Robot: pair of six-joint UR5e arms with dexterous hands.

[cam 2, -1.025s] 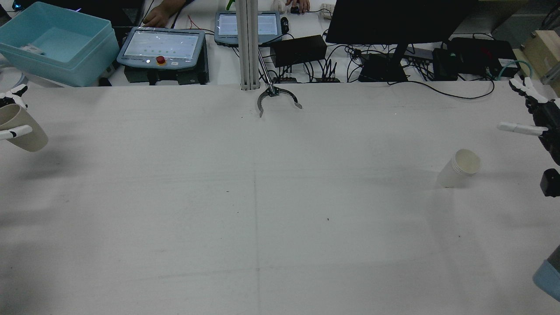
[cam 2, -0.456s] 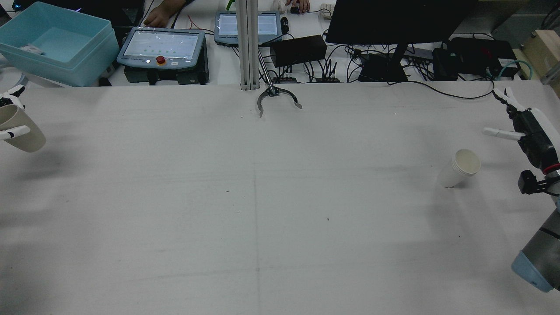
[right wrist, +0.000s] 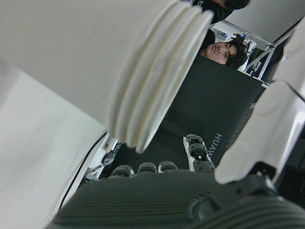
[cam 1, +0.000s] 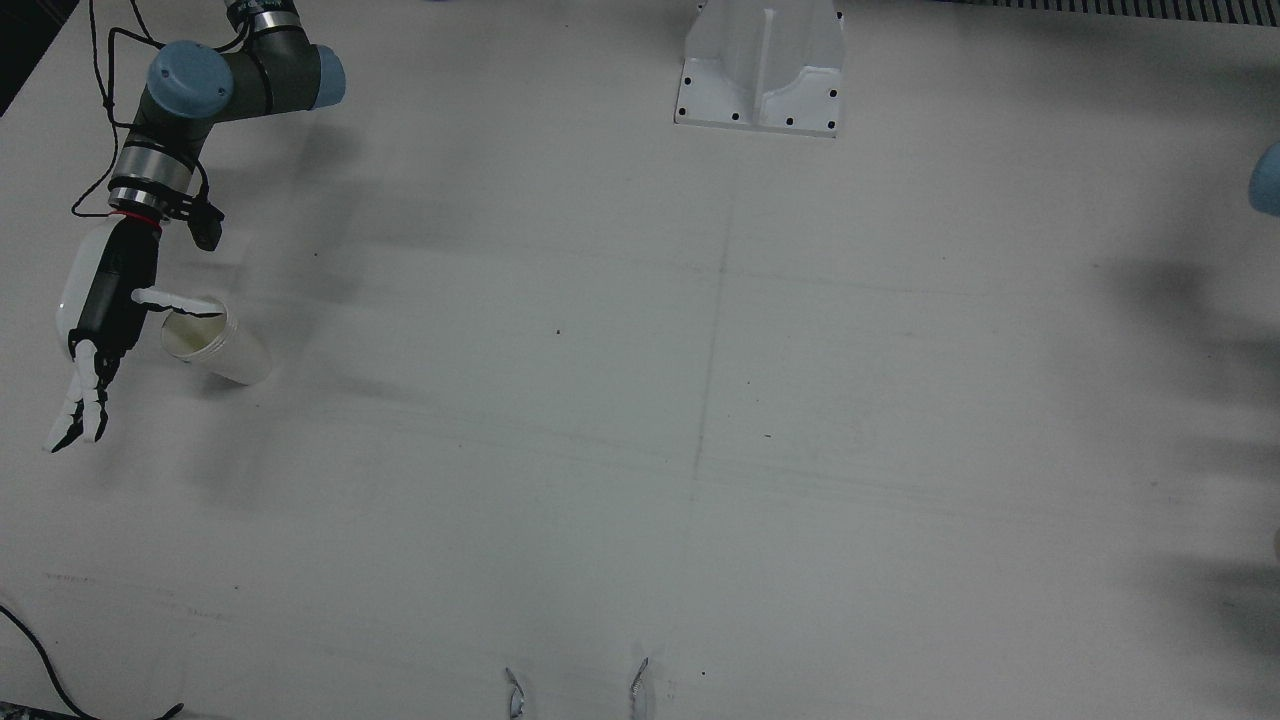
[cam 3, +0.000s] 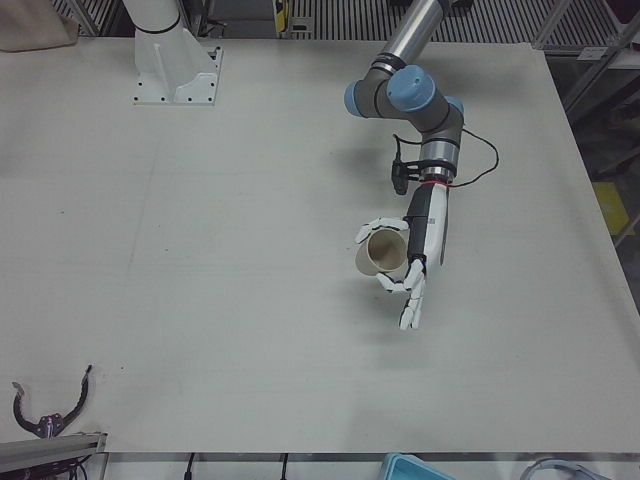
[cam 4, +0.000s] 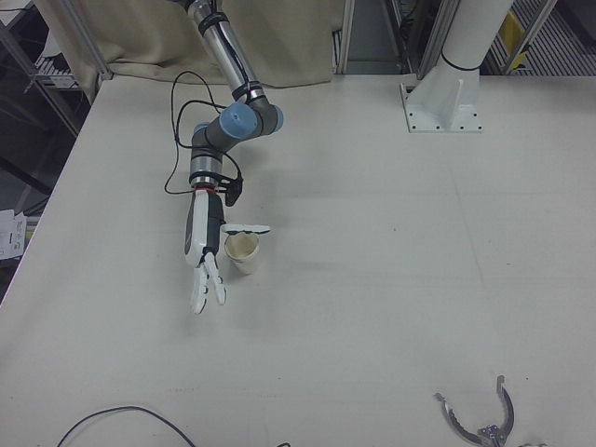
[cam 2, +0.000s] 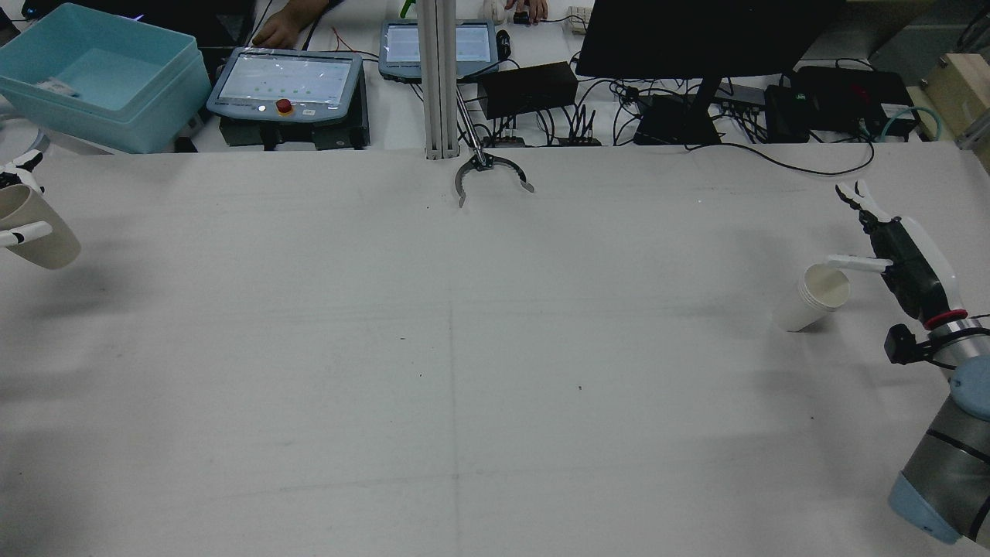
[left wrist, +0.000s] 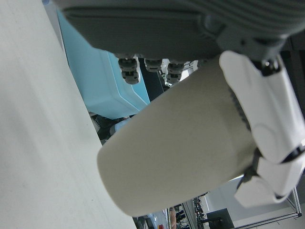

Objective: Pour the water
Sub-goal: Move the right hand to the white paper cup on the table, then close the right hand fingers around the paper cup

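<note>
My gripper will lift and tilt the white paper cup [cam 1: 220,344], and the cup's whole nested stack will come along, because the stacked rims [right wrist: 160,75] sit close together.
My left hand [cam 3: 417,248] is shut on a beige paper cup [cam 3: 382,253] and holds it tilted above the table. In the rear view this cup [cam 2: 40,232] is at the far left edge, and it fills the left hand view [left wrist: 181,148]. A white paper cup [cam 2: 812,298], with stacked rims, stands on the table at the right. My right hand [cam 2: 901,263] is open just beside it, fingers stretched out, with one finger reaching over the rim. The front view shows that same cup [cam 1: 215,345] next to the right hand [cam 1: 105,300].
Beyond the table's far edge are a teal bin [cam 2: 100,77], two control tablets [cam 2: 286,81], a dark monitor [cam 2: 696,39] and cables. A metal claw [cam 2: 491,174] hangs from an aluminium post [cam 2: 438,77]. A white pedestal [cam 1: 762,65] stands at the robot's side. A person's hand [cam 2: 282,27] rests behind.
My right hand has moved in from the right edge toward the white cup, and one finger now lies over its rim. The left hand with the beige cup has hardly shifted.
</note>
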